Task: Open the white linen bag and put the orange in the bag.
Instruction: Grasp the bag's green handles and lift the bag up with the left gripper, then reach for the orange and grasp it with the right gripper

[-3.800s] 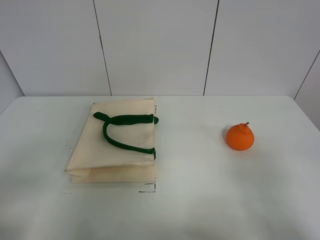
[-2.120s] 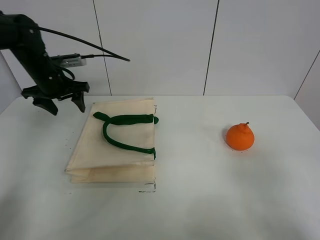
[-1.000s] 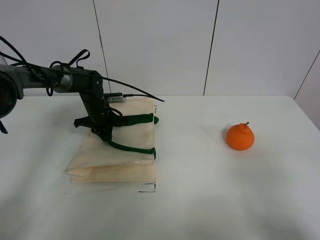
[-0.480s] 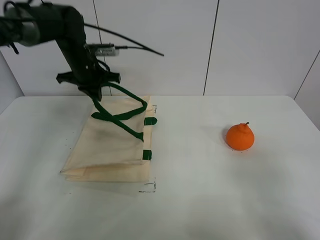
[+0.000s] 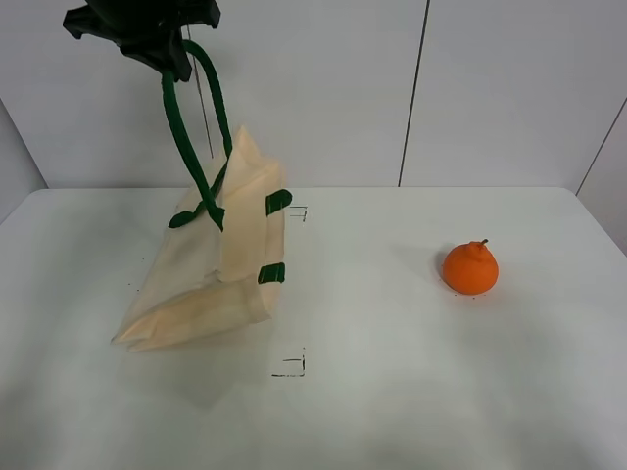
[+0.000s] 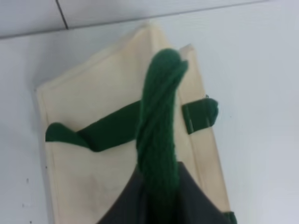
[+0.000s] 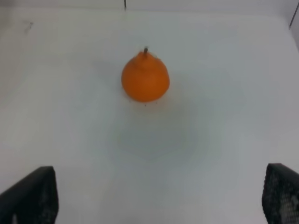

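Note:
The tight dark green handle (image 5: 184, 139) holds up the bag's top (image 5: 217, 264), so the bag will stay wide open and cradle the orange when the robot lowers it in.
The white linen bag (image 5: 211, 269) hangs partly lifted at the table's left, its top pulled up and its bottom edge still on the table. My left gripper (image 5: 165, 57) is high above it, shut on one dark green handle (image 5: 186, 137), which is stretched taut. The left wrist view shows that handle (image 6: 159, 126) running into the jaws, with the bag (image 6: 93, 88) below. The other handle (image 5: 196, 217) hangs loose against the cloth. The orange (image 5: 470, 268) sits alone on the table at the right. My right gripper (image 7: 156, 200) is open above the table, the orange (image 7: 145, 79) ahead of it.
A white table (image 5: 411, 392) carries everything, with a white panelled wall behind. Small black tape marks lie on the table near the bag, one in front (image 5: 291, 368) and one behind (image 5: 299, 211).
My left gripper came in, closed on the green handle and rose. The bag went from lying flat to hanging by its top. The orange has not moved.

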You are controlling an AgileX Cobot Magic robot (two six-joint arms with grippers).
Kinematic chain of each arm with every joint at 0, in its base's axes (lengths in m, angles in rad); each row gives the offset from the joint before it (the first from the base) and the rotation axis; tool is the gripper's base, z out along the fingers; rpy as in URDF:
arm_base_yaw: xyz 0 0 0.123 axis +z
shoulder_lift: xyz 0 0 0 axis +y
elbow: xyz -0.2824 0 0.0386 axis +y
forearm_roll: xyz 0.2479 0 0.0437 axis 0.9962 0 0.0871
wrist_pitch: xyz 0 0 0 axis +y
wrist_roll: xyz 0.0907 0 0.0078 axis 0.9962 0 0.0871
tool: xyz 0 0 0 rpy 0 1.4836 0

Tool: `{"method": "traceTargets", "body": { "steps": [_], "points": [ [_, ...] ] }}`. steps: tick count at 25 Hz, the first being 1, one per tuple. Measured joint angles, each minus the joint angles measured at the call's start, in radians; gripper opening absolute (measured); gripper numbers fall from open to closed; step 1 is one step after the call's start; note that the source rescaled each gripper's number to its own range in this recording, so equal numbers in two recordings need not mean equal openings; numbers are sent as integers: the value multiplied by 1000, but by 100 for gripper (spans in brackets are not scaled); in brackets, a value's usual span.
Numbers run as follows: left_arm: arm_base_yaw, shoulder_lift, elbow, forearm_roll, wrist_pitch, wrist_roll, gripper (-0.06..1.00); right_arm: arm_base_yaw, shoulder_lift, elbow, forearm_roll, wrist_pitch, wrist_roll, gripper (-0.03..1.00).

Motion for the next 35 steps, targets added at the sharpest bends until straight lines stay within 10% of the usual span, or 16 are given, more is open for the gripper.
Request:
{"method": "traceTargets", "body": {
  "steps": [9, 19, 35],
  "points": [
    [-12, -48, -1, 3, 0, 1, 0, 0, 769, -243, 8, -120, -39, 100],
    [-15, -48, -1, 2, 0, 3, 0, 0, 1617, -826, 7, -51, -53, 100],
    [-15, -48, -1, 3, 0, 5, 0, 27, 2016, -1106, 48, 32, -80, 100]
  ]
}}
